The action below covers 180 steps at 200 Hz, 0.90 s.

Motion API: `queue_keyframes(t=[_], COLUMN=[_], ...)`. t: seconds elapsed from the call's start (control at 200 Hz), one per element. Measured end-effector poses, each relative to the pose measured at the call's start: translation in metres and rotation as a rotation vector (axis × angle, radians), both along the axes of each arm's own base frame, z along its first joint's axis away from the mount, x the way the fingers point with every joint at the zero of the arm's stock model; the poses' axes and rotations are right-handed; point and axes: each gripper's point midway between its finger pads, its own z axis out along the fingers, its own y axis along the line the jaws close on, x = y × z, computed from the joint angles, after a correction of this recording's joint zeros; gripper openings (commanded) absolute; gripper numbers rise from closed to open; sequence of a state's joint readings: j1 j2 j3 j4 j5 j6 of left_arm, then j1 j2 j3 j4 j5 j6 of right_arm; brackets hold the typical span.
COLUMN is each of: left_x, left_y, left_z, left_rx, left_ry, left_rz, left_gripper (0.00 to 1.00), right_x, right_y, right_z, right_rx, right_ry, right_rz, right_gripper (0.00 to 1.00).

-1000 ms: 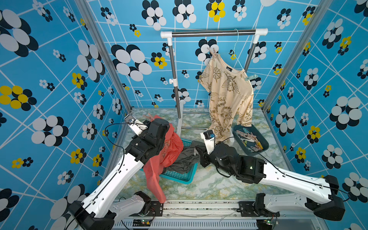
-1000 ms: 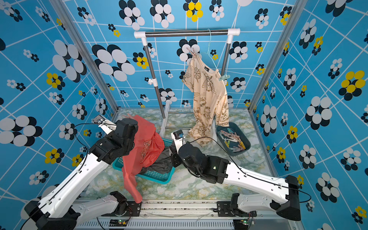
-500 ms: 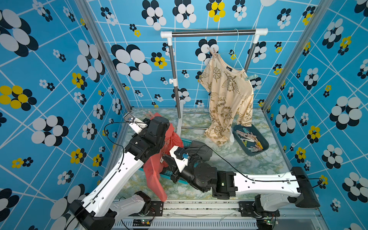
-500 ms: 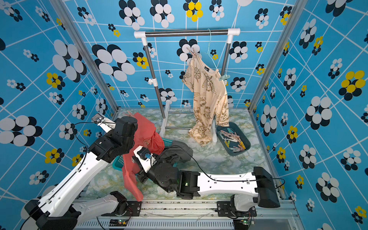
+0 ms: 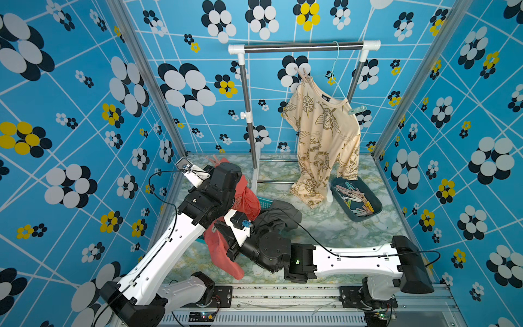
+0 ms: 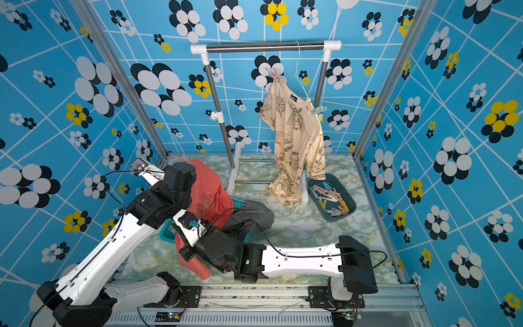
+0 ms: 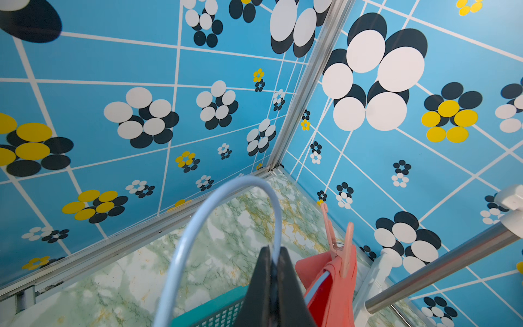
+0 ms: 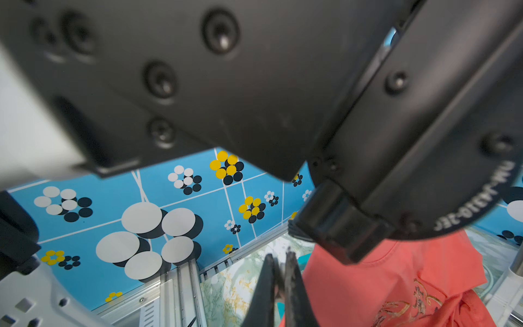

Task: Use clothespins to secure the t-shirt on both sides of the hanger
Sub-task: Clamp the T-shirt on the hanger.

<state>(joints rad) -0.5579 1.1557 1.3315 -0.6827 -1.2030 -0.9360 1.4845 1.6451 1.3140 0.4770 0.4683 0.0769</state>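
The pale clothespin is touching the coral-red t-shirt's unpinned shoulder, so the robot's right gripper should go on pushing the clothespin on until it straddles both cloth and hanger, and then let go.
My left gripper is shut on the pale wire hook of a hanger that carries a coral-red t-shirt. A pink clothespin grips one shoulder of that t-shirt. My right gripper sits just under the left wrist, beside the t-shirt. It is shut on a small pale piece that looks like a clothespin and is mostly hidden by the fingers. More clothespins lie in a dark tray at the right.
A beige printed shirt hangs on the rack, held by a mint pin and another pin. A teal basket with a grey garment stands under both wrists. The left arm's black housing looms over the right gripper.
The right arm has swung from the middle of the table, near the tray, over to the left, up against the red t-shirt. The left arm has hardly moved.
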Motion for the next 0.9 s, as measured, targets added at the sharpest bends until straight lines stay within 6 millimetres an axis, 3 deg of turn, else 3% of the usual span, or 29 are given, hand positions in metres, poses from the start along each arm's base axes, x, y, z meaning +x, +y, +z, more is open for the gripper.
queue_keyframes(t=[0.56,0.9], left_x=[0.000,-0.002], left_y=[-0.002,-0.001], left_z=[-0.002,0.000], left_rx=[-0.038,-0.070], left_ry=[-0.006,-0.017], left_rz=[-0.014,-0.007], left_gripper=[0.00,0.00], right_x=[0.020,0.016], right_y=[0.008,0.018], right_z=[-0.023,-0.026], right_rx=[-0.077,-0.086], right_ry=[-0.043,-0.068], right_rz=[-0.138,-0.220], right_gripper=[0.00,0.00])
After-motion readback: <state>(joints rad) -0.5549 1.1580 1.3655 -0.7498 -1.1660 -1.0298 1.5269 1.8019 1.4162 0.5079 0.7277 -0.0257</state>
